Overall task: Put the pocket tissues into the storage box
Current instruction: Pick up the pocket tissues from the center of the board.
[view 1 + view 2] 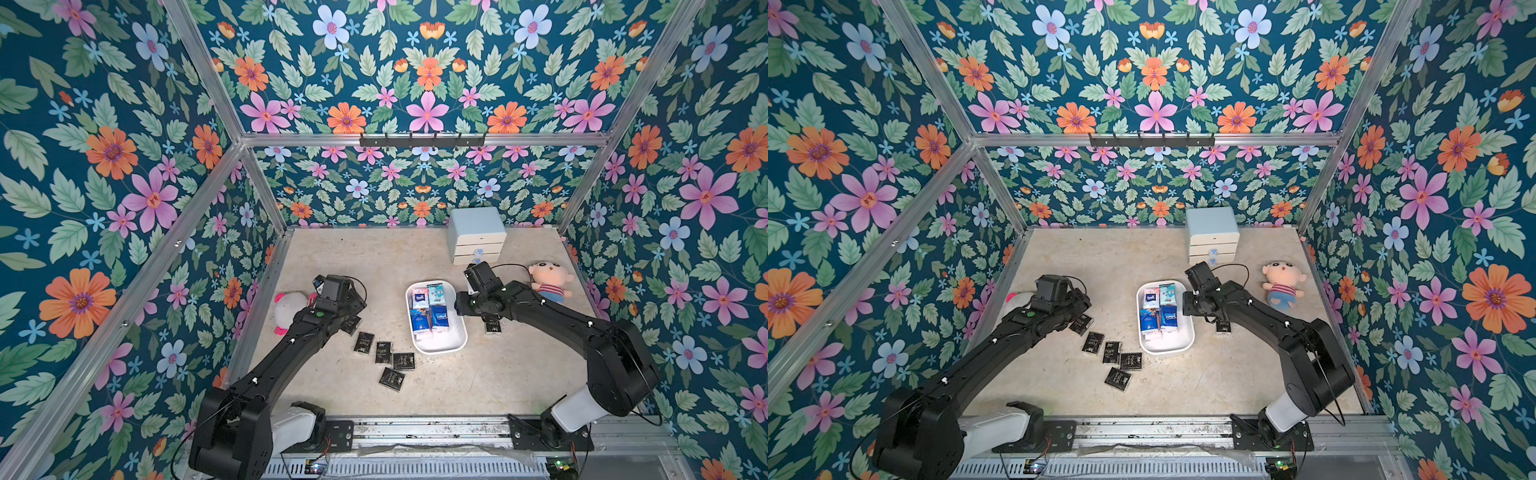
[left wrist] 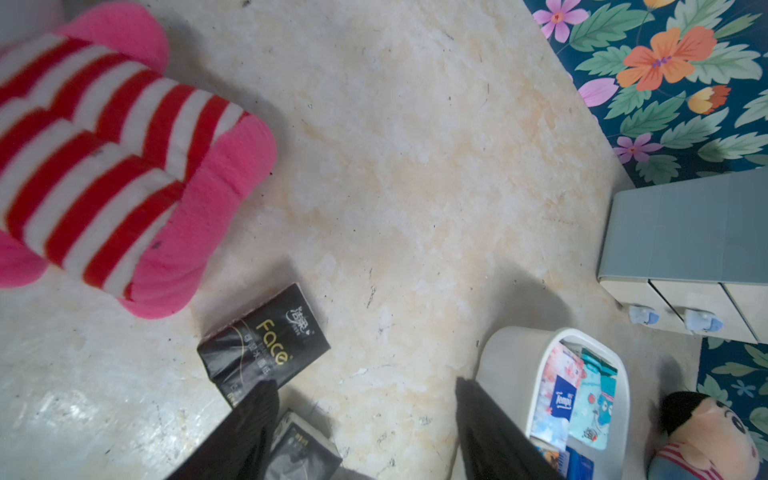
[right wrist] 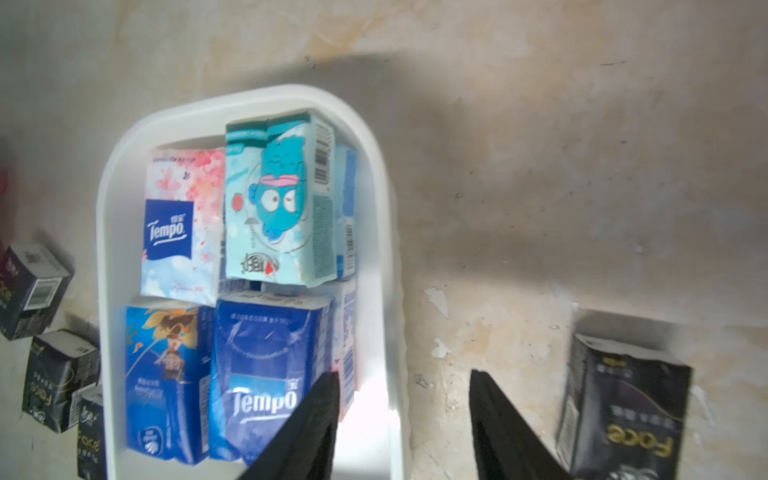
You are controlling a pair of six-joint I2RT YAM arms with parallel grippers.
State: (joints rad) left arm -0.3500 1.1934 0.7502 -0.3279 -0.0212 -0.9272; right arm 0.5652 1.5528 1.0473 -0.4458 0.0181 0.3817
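Note:
The black pocket tissue [image 2: 268, 340] by the pink plush is lying at a slant outside my left gripper's fingers, so next I back up, turn the gripper and straddle its sides [image 2: 260, 344].
The white storage box [image 1: 440, 351] stands mid-table and holds several blue, light blue and pink pocket tissues [image 3: 278, 199]. Several black pocket tissues [image 1: 383, 352] lie on the table to its left, and one more [image 3: 623, 407] lies to its right, under the right arm. My right gripper [image 3: 404, 373] is open and empty. It straddles the box's right wall, one finger over the packets inside and the other over the table. My left gripper [image 2: 363, 384] is open over bare table, with a black packet [image 2: 262, 345] at one fingertip and another [image 2: 303, 453] beside that finger.
A pale blue drawer cabinet [image 1: 476, 235] stands at the back, behind the box. A plush doll in a striped shirt [image 1: 548, 280] lies at the right. A pink and white plush [image 1: 291, 309] lies at the left, close to my left arm. Flowered walls enclose the table.

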